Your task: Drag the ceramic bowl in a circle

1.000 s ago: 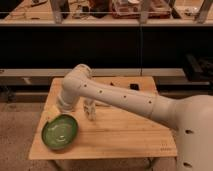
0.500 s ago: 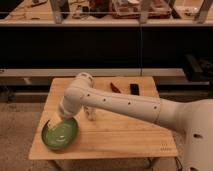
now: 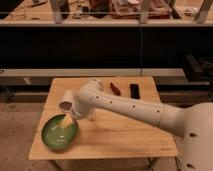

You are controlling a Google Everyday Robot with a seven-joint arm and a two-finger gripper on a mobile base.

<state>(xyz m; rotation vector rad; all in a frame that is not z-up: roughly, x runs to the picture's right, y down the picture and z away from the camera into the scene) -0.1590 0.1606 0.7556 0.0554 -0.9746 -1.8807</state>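
Observation:
My gripper will drag the ceramic bowl by its rim, and the bowl should slide along upright because it sits wide and shallow on the wooden table.
The ceramic bowl, wide, shallow and glossy green, sits on the front left corner of the wooden table. My white arm reaches in from the right and bends down over it. The gripper points down into the bowl just inside its far right rim, with its yellowish fingers open and holding nothing. Whether they touch the rim or the bowl's floor is not clear.
A small white paper cup lies on its side just behind the bowl, close to the arm's wrist. A red object and a black bar-shaped object lie at the table's back edge. Dark shelving stands behind the table.
The gripper has come down from above the table's left side into the bowl's far right part. The arm's elbow has shifted slightly right. The bowl has barely moved.

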